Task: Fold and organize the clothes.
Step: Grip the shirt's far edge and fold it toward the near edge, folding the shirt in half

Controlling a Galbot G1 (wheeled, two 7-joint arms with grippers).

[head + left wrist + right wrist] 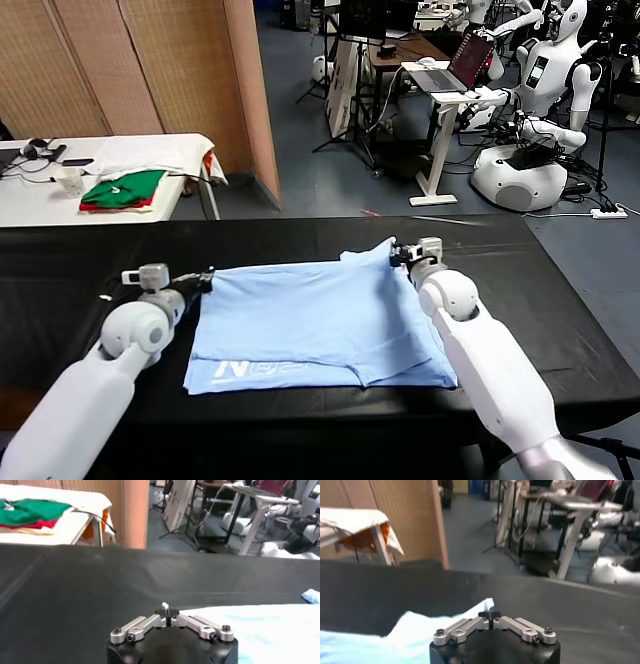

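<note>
Both grippers are pinching the T-shirt's far corners (220,277), so the robot's left gripper should go on folding the T-shirt's far edge toward the white lettering (238,369) and let go just short of it.
The pale light-blue T-shirt (310,320) lies spread on the black table (80,270), its near hem folded up and showing white lettering. My left gripper (207,277) rests low at the shirt's far left corner. It is shut, with a small tuft of cloth pinched between its tips (167,611), and the rest of the T-shirt (265,625) spreads out beside it. My right gripper (396,252) is at the far right corner, where the cloth rises to a peak. It is shut (489,614) on that tip of the T-shirt (415,630).
A white side table (190,150) at the back left carries folded green and red garments (125,188). A wooden screen (150,60) stands behind it. Other robots (530,120) and a laptop stand (450,90) are beyond the table's far right.
</note>
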